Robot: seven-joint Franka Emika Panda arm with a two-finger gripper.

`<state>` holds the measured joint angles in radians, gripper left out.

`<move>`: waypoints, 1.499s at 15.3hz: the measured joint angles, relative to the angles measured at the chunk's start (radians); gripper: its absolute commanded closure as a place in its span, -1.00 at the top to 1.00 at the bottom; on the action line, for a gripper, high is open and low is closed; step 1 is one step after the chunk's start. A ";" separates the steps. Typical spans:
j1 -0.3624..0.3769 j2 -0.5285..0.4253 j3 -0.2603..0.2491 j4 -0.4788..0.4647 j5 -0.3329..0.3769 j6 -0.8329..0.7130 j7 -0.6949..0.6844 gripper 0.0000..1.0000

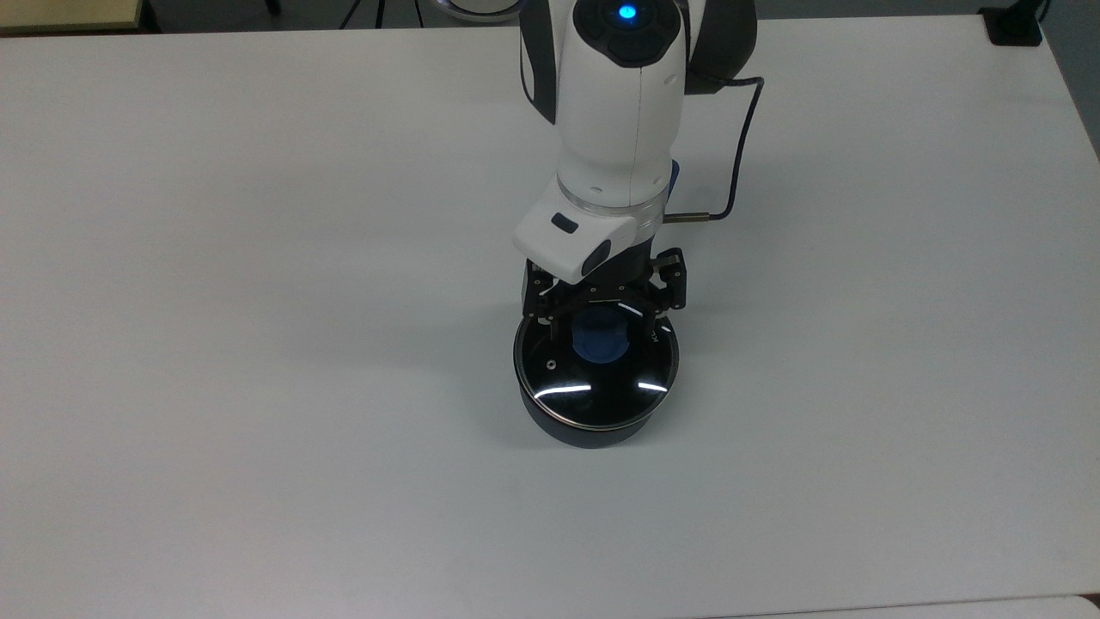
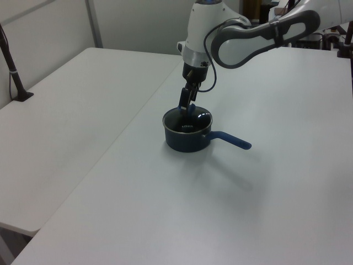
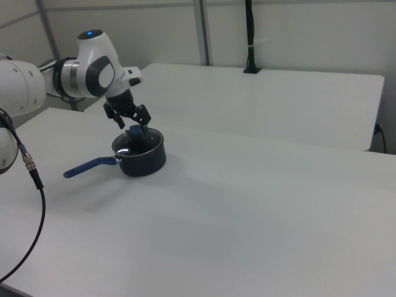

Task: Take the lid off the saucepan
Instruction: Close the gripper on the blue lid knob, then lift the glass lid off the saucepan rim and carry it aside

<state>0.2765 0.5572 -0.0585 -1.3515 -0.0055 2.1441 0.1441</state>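
The glass lid's rim (image 2: 175, 130) sits on the saucepan's edge, so the lid (image 2: 188, 120) will come off and the saucepan will stay behind when I lift the lid's knob.
The dark navy saucepan (image 1: 584, 434) stands on the white table with the glass lid (image 1: 593, 387) resting on it. The lid's blue knob (image 1: 601, 340) sits at its centre. My gripper (image 1: 601, 331) is open and hangs just over the lid, one finger on each side of the knob, not closed on it. In the left view the gripper (image 2: 186, 106) reaches down onto the saucepan (image 2: 186, 138), whose blue handle (image 2: 233, 141) points toward the left view's right. In the right view the gripper (image 3: 133, 128) is at the knob (image 3: 134, 132) above the saucepan (image 3: 142, 159).
A black cable (image 1: 739, 146) loops off the wrist. The white table (image 1: 258, 344) spreads wide around the pan. A second table (image 2: 66, 110) with a black post (image 2: 14, 72) stands at the left view's left.
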 measured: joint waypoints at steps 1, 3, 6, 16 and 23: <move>0.002 0.005 -0.004 0.001 0.000 0.011 0.000 1.00; 0.003 0.012 -0.004 0.002 0.000 0.026 0.001 0.91; 0.005 0.016 -0.004 0.003 -0.006 0.030 0.002 0.65; 0.015 0.019 -0.009 0.004 -0.021 0.031 0.002 -0.39; 0.016 0.019 -0.013 0.009 -0.021 0.031 0.002 -0.57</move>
<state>0.2920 0.5763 -0.0712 -1.3420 -0.0270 2.1746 0.1461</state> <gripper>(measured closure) 0.396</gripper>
